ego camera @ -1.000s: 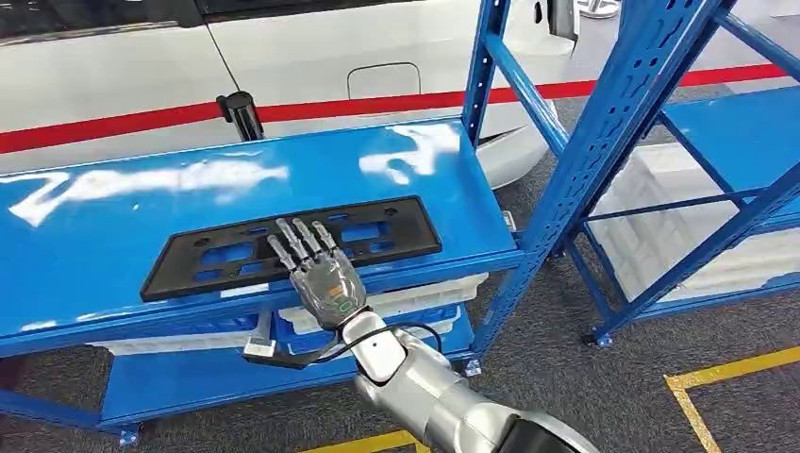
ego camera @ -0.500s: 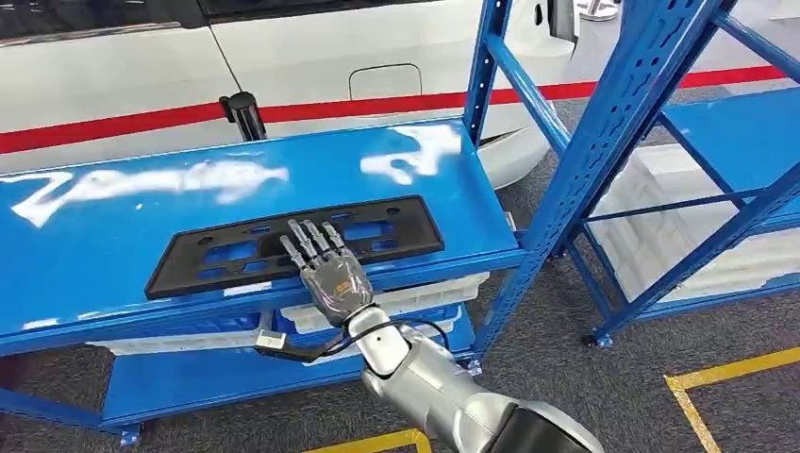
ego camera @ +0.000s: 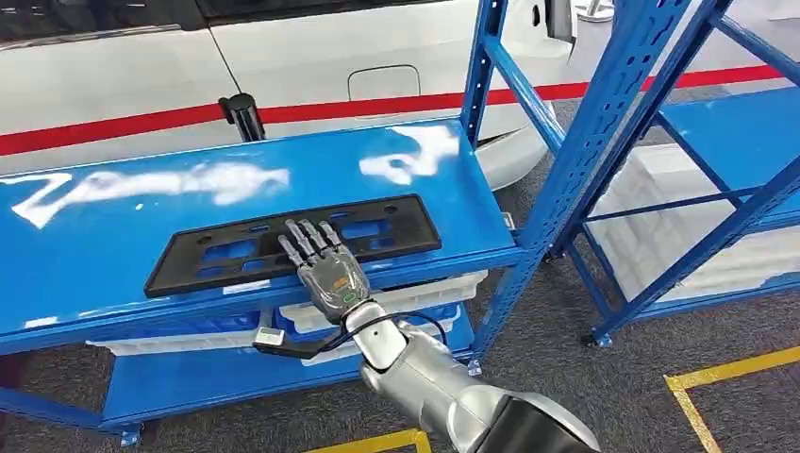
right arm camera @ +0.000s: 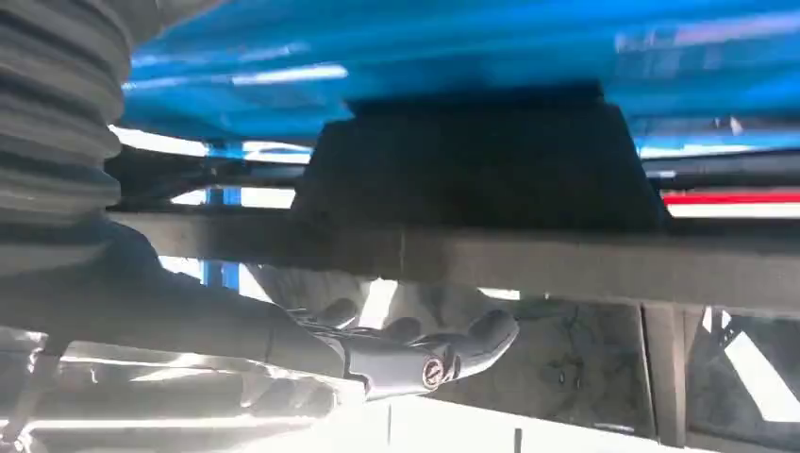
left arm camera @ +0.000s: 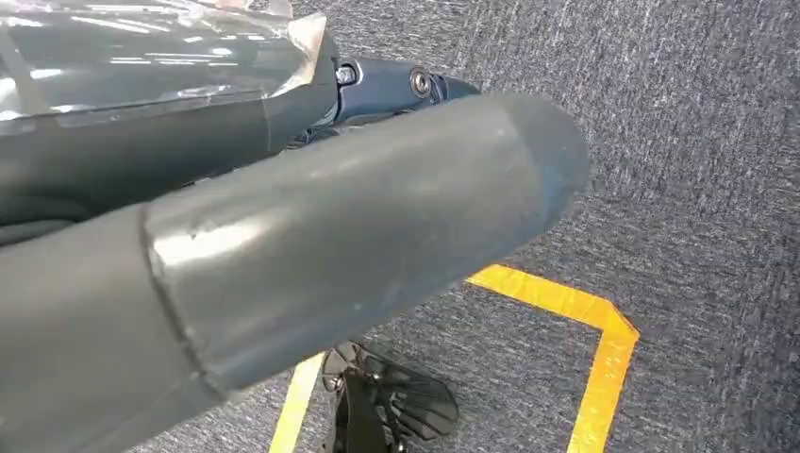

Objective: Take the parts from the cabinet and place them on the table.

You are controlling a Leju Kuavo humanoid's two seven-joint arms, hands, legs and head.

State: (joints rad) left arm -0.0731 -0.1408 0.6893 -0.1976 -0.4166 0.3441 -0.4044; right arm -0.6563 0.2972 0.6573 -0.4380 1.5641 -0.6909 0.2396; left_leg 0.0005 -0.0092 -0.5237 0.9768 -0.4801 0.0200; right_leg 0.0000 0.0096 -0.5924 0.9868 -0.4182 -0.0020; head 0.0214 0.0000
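My gripper will carry the long black frame part point(ego camera: 184, 269) by its front edge, and the part should stay straight, because an unbroken rim point(ego camera: 217, 232) goes around the cut-outs.
A long black plastic frame part point(ego camera: 387, 229) lies flat near the front edge of the blue cabinet shelf point(ego camera: 283, 160). My right hand point(ego camera: 324, 269) reaches in over the shelf's front edge, its fingers point(ego camera: 304, 238) spread and held just above the part's middle. In the right wrist view the part point(right arm camera: 472, 160) is close ahead, and the hand's fingers point(right arm camera: 415, 359) sit above it with a gap between. My left hand point(left arm camera: 283, 255) hangs over grey carpet, its thumb straight and nothing in it.
White bins point(ego camera: 425, 293) sit on the lower shelf under the part. A blue upright post point(ego camera: 566, 189) stands to the right, with a second rack point(ego camera: 745, 132) and white crates point(ego camera: 660, 217) beyond. A white car point(ego camera: 283, 57) is behind. Yellow tape point(ego camera: 726, 368) marks the floor.
My right hand has moved a little further over the black part and shifted slightly right. The part has stayed in place.
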